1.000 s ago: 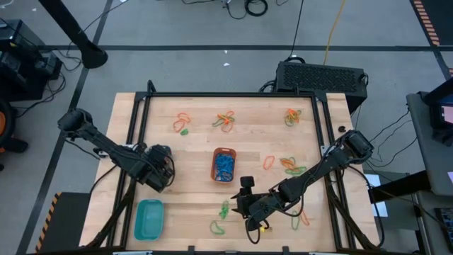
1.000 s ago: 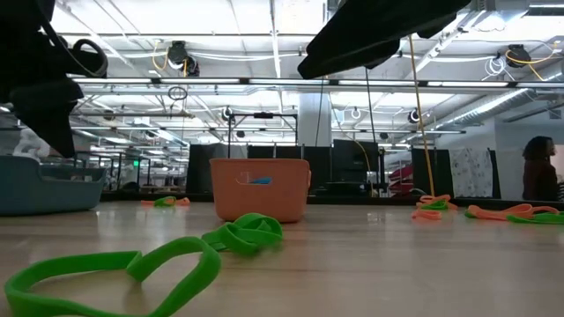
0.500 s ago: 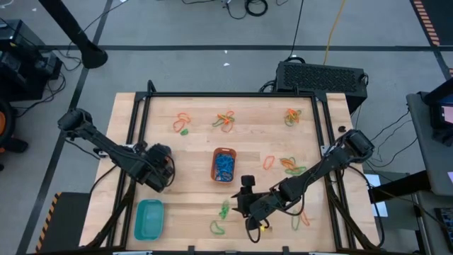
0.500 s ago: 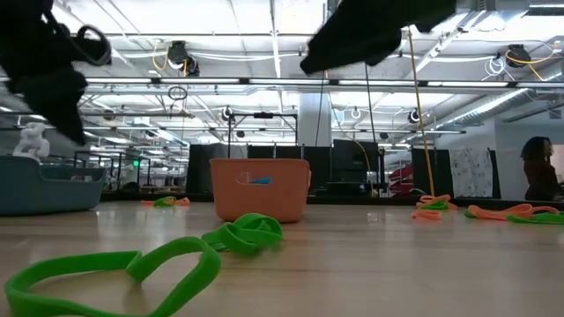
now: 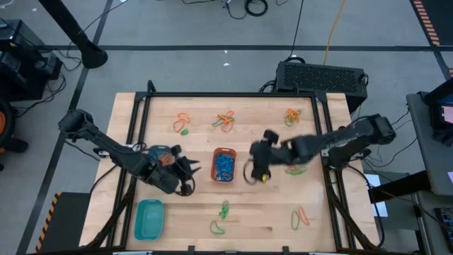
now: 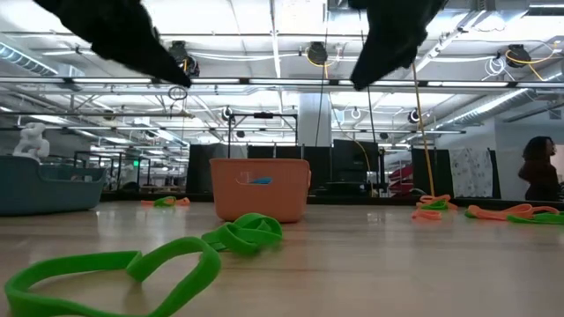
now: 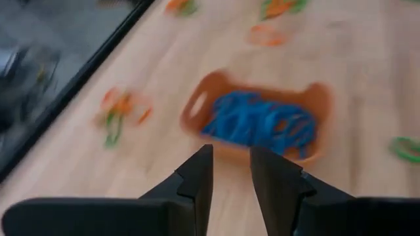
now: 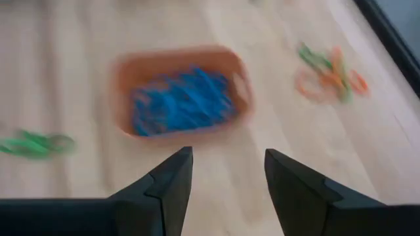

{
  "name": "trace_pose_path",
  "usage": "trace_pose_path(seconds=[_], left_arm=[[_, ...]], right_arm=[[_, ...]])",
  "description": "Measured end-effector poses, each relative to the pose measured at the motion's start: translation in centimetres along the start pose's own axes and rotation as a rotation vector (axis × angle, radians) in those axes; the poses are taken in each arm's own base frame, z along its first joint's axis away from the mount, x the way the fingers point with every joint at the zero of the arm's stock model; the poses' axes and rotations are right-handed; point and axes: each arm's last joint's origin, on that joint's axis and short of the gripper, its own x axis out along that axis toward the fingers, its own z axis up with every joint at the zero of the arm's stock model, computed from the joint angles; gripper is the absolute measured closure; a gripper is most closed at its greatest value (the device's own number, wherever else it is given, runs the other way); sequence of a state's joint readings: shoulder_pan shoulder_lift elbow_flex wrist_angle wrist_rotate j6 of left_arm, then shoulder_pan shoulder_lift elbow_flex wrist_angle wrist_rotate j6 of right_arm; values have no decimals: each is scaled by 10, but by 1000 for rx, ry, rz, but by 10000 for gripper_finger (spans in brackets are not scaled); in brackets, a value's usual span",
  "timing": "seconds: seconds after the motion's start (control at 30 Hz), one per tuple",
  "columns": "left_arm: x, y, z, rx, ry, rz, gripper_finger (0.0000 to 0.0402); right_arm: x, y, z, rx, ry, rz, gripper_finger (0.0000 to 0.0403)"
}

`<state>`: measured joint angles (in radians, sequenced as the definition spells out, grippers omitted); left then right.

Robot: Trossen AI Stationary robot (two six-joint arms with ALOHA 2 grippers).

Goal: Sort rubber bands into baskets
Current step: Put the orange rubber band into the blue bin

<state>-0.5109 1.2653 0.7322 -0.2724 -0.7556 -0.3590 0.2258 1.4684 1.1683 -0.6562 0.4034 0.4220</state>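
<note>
The far orange rubber band is out of the left gripper's reach, so the robot's right gripper should get the rubber band and pass it over above the orange basket.
The orange basket stands mid-table, with blue rubber bands lying in it. My left gripper hangs above the table just left of the basket and points at it; its fingers are open with nothing between them. My right gripper hangs just right of the same basket, open and empty. The teal basket sits near the front left. Loose orange and green rubber bands lie flat on the wood.
More band clusters lie at the far left and far right. Green ones lie near the front, and an orange-green pair at the front right. A black frame rims the table.
My right gripper has risen from the front of the table and swung toward the far edge, ending beside the orange basket's right side. My left gripper has tipped up and moved toward the table's right, up to the basket's left side. No band has moved.
</note>
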Motion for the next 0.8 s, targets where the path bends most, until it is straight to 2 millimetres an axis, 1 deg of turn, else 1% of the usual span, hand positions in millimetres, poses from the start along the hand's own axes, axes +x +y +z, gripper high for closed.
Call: trace_pose_path(seconds=[0.1, 0.17, 0.23, 0.3, 0.4, 0.47, 0.57, 0.67, 0.73, 0.8], left_arm=[[2, -4, 7, 95, -59, -31, 292], [3, -4, 11, 135, -89, -27, 292], [6, -1, 14, 175, -98, -26, 292], [10, 4, 15, 221, -88, -31, 292], [22, 15, 12, 208, -68, -13, 292], [31, 24, 4, 195, -45, -20, 292], [43, 34, -8, 182, -24, -80, 292], [50, 41, -14, 170, -11, -176, 292], [53, 43, -13, 172, -20, -237, 292], [54, 46, -11, 180, -40, -262, 292]], right_arm=[[7, -33, 7, 70, 61, -13, 220], [14, -54, 12, 100, 102, 3, 220], [19, -76, 12, 121, 159, -2, 220], [23, -101, 10, 162, 220, -57, 220], [25, -144, 2, 269, 328, -164, 220], [24, -172, -6, 366, 390, -233, 220], [27, -207, -19, 506, 415, -302, 220], [34, -236, -33, 610, 393, -360, 220], [41, -251, -41, 659, 372, -389, 220], [47, -263, -50, 697, 364, -412, 220]])
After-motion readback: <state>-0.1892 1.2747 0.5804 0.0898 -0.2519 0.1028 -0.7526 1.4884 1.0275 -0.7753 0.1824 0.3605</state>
